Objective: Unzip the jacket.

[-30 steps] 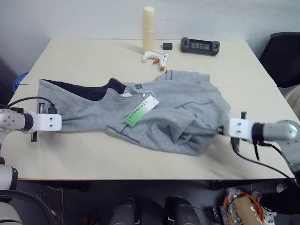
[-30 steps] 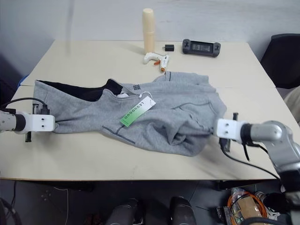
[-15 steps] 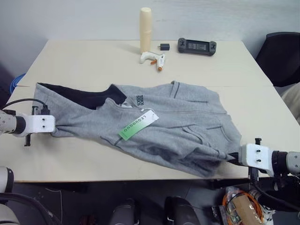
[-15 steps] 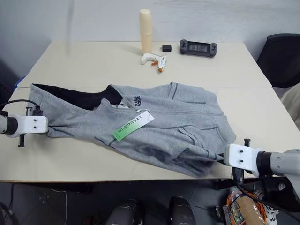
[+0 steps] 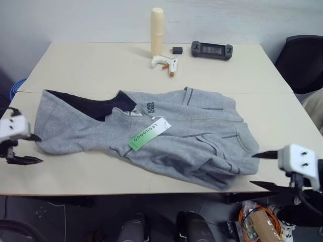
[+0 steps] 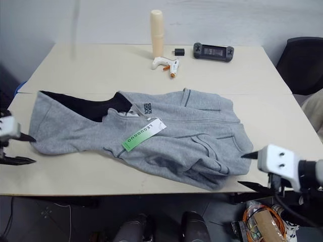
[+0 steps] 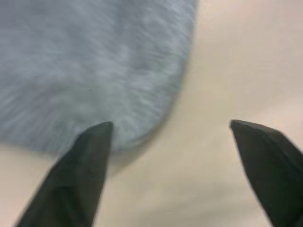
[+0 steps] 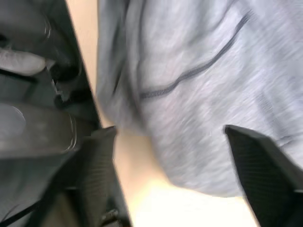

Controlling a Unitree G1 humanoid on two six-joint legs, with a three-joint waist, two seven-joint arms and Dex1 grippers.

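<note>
My right gripper should pull the folds (image 5: 233, 169) toward the table's front edge before it takes the zipper, because the jacket's near side (image 5: 194, 160) lies bunched by the hem.
The jacket (image 5: 166, 138) lies spread flat across the table (image 5: 101, 65), light grey fleece with its navy lining (image 5: 91, 103) showing at the left. A green-and-white hang tag (image 5: 149, 133) rests on its chest below a small logo (image 5: 150, 106). My left gripper (image 5: 34, 148) hovers open just off the jacket's left end, holding nothing. In the left wrist view the grey fleece (image 7: 94, 61) edge lies just beyond the left gripper (image 7: 169, 125). My right gripper (image 5: 252, 170) stands open beside the jacket's right hem at the table's front edge. The right wrist view shows the jacket (image 8: 199, 94) ahead of the spread fingertips (image 8: 102, 142).
At the table's far side stand a cream bottle (image 5: 157, 24), a white tool with an orange tip (image 5: 165, 62), a small black adapter (image 5: 176, 50) and a black controller (image 5: 212, 49). A black chair (image 5: 303, 60) sits at the right. Bare tabletop lies left of the bottle.
Both grippers have opened and let go of the jacket's two ends, then drawn back and up from it. The jacket now lies wider than before and nearer the table's front edge.
</note>
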